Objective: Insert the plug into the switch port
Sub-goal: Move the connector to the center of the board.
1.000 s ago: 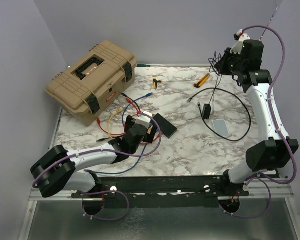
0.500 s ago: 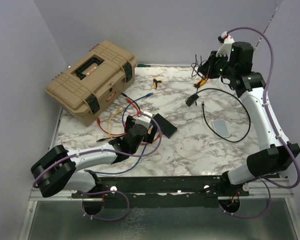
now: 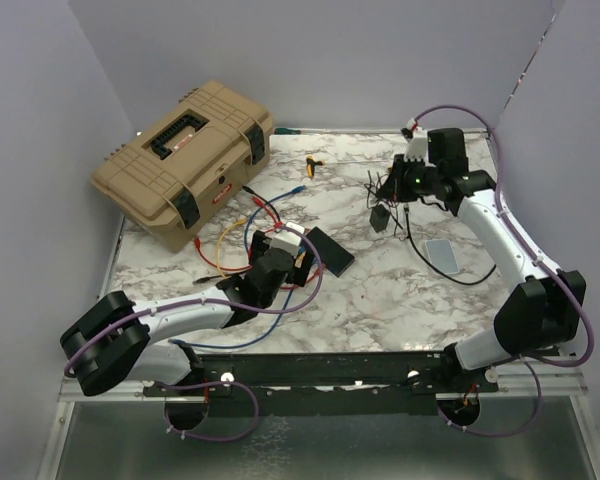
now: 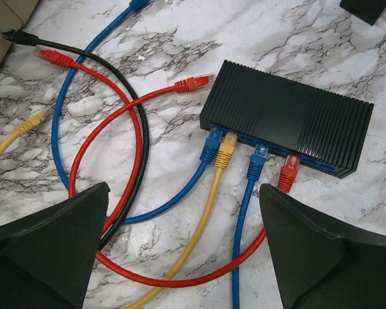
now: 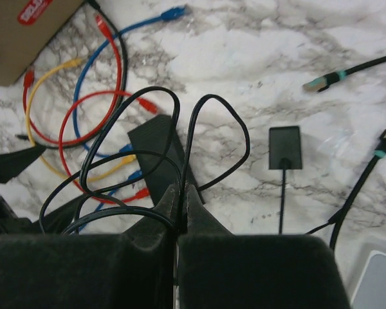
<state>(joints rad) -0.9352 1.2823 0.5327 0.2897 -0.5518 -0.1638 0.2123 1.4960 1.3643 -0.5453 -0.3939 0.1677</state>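
Observation:
My right gripper is bringing the cable bundle down, and the marble in front (image 3: 368,298) of the black adapter block is clear. It should go on lowering the bundle and let go of it there.
My right gripper (image 3: 395,186) (image 5: 180,193) is shut on a bundle of thin black cable (image 5: 209,129) and holds it above the table's back middle. The cable's black adapter block (image 3: 380,218) (image 5: 285,148) is just below it. I cannot make out the plug on the cable's end. The small flat white-grey box (image 3: 441,252) (image 5: 381,283) lies to the right of the gripper, and its socket does not show. My left gripper (image 3: 278,250) (image 4: 180,257) is open and empty. It hovers over coloured network cables (image 4: 222,151) that are plugged into a black ribbed box (image 4: 289,119) (image 3: 330,250).
A big tan toolbox (image 3: 185,160) stands at the back left. Loose red, blue, yellow and black cables (image 3: 242,228) loop between it and the black box. A small yellow and black piece (image 3: 313,165) lies at the back. Two dark cable ends with teal bands (image 5: 321,82) lie near the adapter.
My right arm has swung left and down from the back right corner, carrying the cable bundle and dragging the adapter block left. The left arm has not moved.

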